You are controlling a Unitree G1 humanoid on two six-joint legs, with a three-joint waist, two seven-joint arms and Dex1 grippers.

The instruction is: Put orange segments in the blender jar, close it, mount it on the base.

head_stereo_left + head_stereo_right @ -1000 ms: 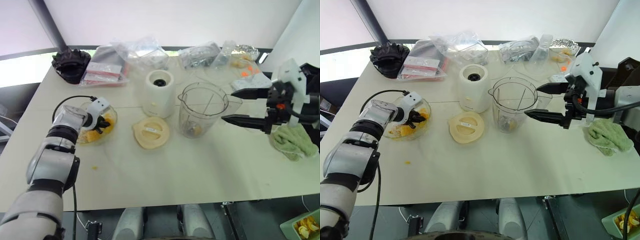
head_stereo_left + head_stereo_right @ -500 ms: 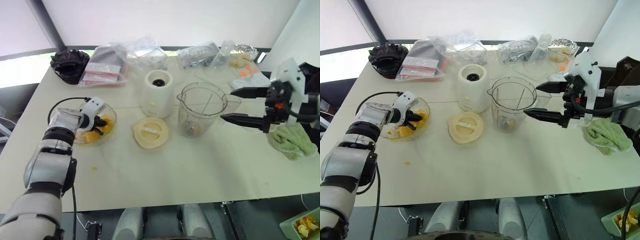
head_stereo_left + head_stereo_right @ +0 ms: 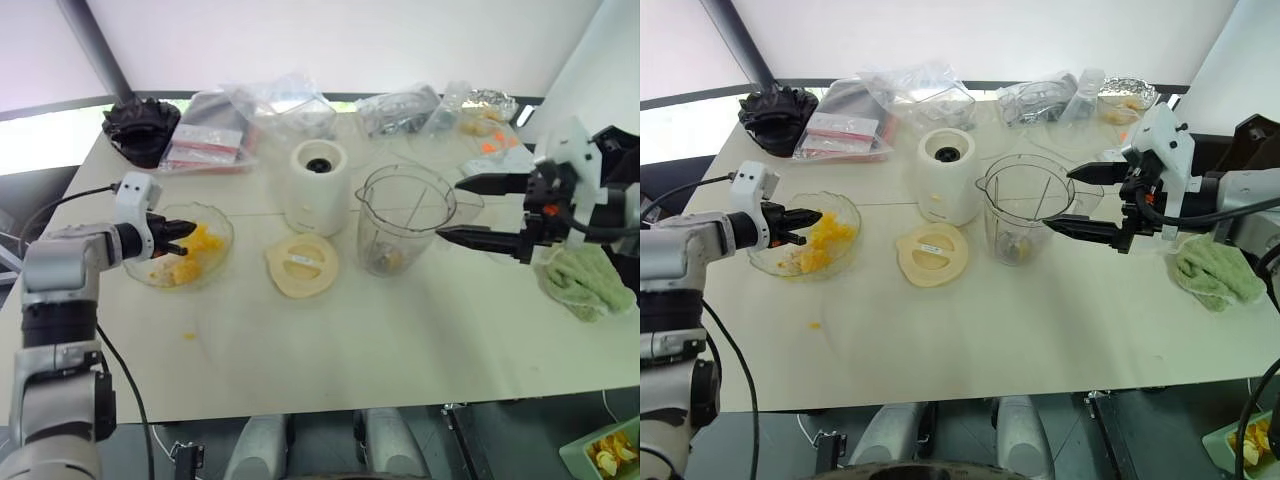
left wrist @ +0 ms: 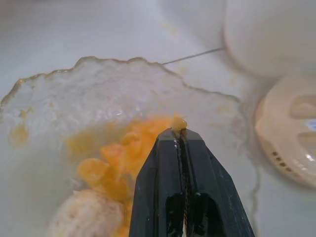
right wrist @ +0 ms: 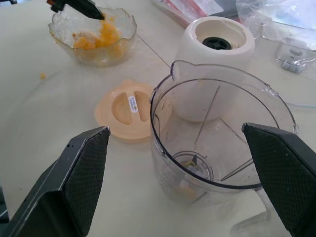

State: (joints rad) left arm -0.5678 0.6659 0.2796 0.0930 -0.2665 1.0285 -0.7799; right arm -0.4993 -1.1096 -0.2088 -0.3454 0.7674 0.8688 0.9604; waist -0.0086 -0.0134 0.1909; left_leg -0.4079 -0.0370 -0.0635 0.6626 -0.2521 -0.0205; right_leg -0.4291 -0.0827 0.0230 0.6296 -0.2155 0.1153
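Note:
Only a tiny orange bit [image 4: 179,122] is at the ends of my left gripper's fingers, so I need to open the gripper and lower it around the bigger orange clump in the bowl [image 3: 204,241].
A wavy-edged clear bowl [image 3: 226,243] at the table's left holds the orange segments [image 3: 199,243]. My left gripper [image 3: 185,231] hovers just above the bowl's left side, shut, with a small yellow-orange segment piece [image 4: 178,121] pinched at its tips. The clear blender jar [image 3: 408,215] stands uncovered at mid-table, with a dark blade and a few yellowish bits [image 5: 186,186] at its bottom. The white base [image 3: 319,185] stands just left of it. My right gripper [image 3: 450,209] is wide open beside the jar's right rim, and nothing is between its fingers.
A cream-yellow lid [image 3: 301,266] lies flat in front of the base. A green cloth [image 3: 590,280] sits at the right edge. Plastic bags [image 3: 280,105], a black object [image 3: 142,125] and foil line the back. An orange drip [image 3: 189,336] marks the table near the bowl.
My left gripper shut down in the bowl, then rose and drew back to the left, out of it. The right gripper kept still.

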